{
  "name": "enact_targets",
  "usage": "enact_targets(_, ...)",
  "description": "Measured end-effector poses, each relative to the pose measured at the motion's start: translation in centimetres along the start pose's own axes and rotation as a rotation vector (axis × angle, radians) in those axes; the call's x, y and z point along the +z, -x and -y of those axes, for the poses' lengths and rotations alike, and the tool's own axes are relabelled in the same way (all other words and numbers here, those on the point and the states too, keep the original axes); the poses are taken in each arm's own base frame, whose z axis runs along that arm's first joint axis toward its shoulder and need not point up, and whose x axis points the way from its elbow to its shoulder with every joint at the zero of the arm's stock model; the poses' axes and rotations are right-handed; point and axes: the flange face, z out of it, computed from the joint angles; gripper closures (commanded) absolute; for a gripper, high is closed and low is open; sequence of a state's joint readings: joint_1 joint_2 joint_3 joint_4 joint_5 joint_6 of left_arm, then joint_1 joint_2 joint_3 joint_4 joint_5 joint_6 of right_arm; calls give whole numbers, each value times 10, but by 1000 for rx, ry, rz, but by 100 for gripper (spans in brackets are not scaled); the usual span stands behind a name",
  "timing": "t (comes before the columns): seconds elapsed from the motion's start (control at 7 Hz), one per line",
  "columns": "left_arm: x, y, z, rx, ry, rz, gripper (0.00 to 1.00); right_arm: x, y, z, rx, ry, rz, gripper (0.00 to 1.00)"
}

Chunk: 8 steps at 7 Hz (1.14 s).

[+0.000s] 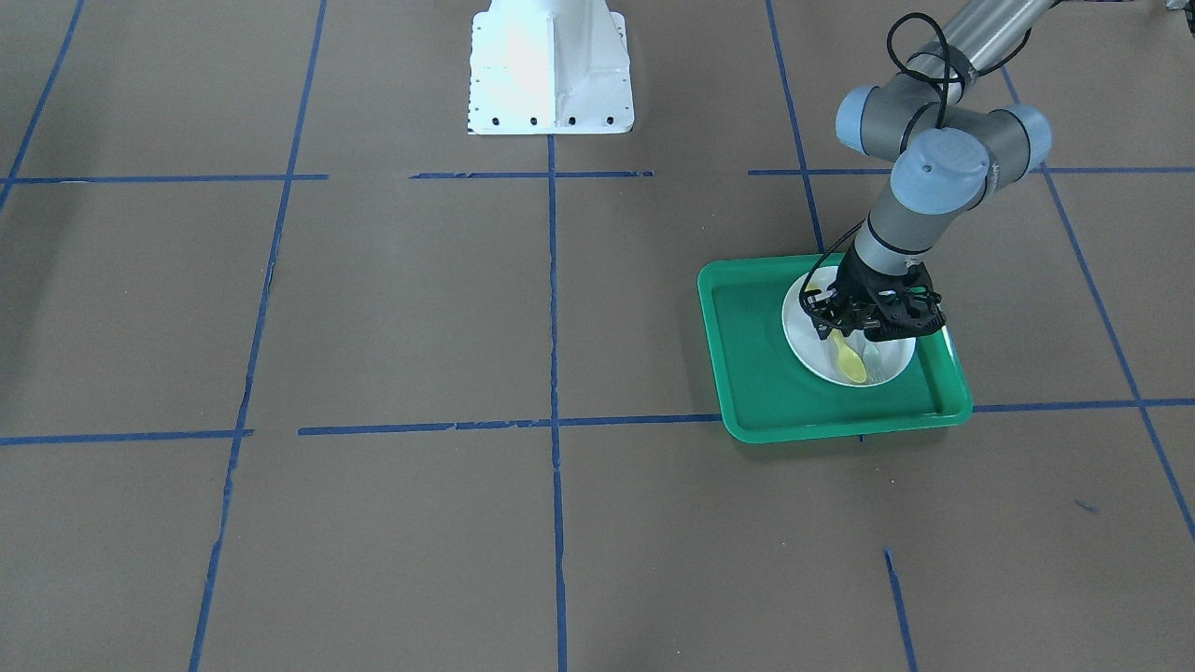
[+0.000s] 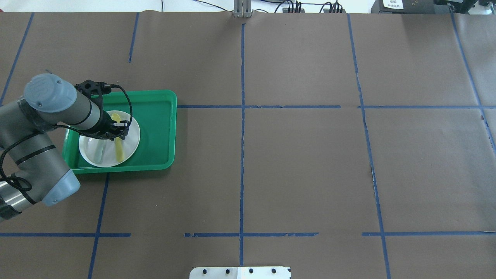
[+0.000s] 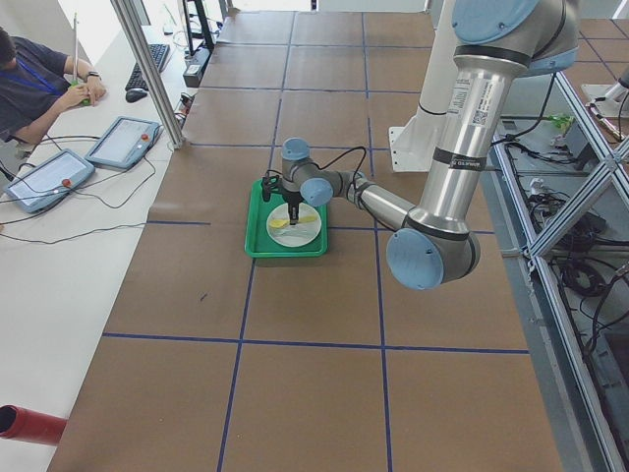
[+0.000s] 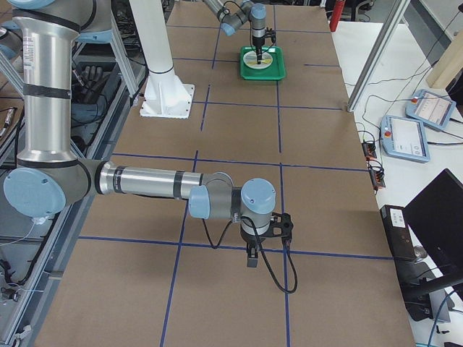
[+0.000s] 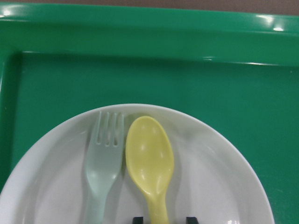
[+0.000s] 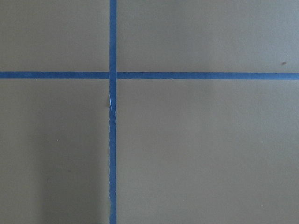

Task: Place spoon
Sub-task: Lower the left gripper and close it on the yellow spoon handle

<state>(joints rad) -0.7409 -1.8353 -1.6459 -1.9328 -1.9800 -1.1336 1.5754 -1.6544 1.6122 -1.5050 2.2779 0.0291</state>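
The yellow spoon (image 5: pixel 150 156) will come up by itself and leave the fork lying when I lift the spoon, because white plate shows (image 5: pixel 125 196) between their necks.
The yellow spoon (image 5: pixel 149 158) lies flat on the white plate (image 5: pixel 210 177), bowl toward the tray's far rim, right beside a pale grey-green fork (image 5: pixel 100 163). The plate sits in the green tray (image 1: pixel 756 373). My left gripper (image 5: pixel 163 219) is low over the plate, its two fingertips straddling the spoon's handle with a gap on the right side, and it is partly open, closing on the handle. The spoon (image 1: pixel 850 362) sticks out below the gripper (image 1: pixel 859 338) in the front view. My right gripper (image 4: pixel 252 260) hovers over bare table far from the tray; I cannot tell whether it is open or shut.
The tray (image 2: pixel 159 128) lies at the table's left side in the overhead view. Blue tape lines cross the brown table cover. The white robot base (image 1: pixel 551 70) stands at the table's middle edge. A person sits off the table's left side in the left exterior view.
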Motion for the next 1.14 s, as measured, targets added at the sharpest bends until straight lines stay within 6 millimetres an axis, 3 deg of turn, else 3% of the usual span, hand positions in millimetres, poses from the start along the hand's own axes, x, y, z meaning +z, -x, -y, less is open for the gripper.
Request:
enact_targets(0.43, 1, 2, -1, -2, 1, 4, 68, 0, 0, 0, 0, 1, 0, 0)
enact_targets(0.57, 1, 3, -1, -2, 0, 4, 87, 0, 0, 0, 1, 1, 0, 0)
enact_targets(0.71, 1, 2, 0, -2, -2, 4, 100, 0, 0, 0, 1, 1, 0, 0)
enact_targets(1.14, -8, 4, 0, -3, -8, -2, 100, 0, 0, 0, 0, 0, 0, 0)
